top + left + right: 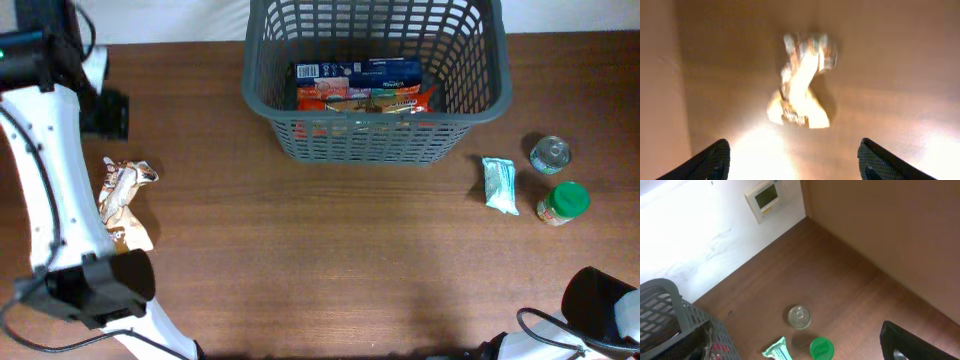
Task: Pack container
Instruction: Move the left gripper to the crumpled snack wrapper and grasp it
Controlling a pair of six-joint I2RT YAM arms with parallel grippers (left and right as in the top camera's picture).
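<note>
The tan snack bag's narrow middle [117,200] is lined up with my open fingers. My left gripper keeps going down until they are on both sides of the bag [120,205], then closes.
The container, a dark grey slotted basket [375,140], stands at the table's far middle and holds a blue box [360,71] and orange-red packets [365,98]. Its corner shows in the right wrist view [670,315]. A crumpled tan snack bag [125,195] lies at the left, also seen in the left wrist view [802,82]. My left gripper [792,162] is open and empty, hovering above the table short of the bag. My right arm [600,305] is at the front right. Both of its fingers [905,342] show, wide apart, holding nothing.
A mint-green packet [500,185], a tin can [550,155] and a green-lidded jar [563,203] lie right of the basket; the right wrist view also shows the can [799,316] and the lid [821,349]. A white wall rises behind the table.
</note>
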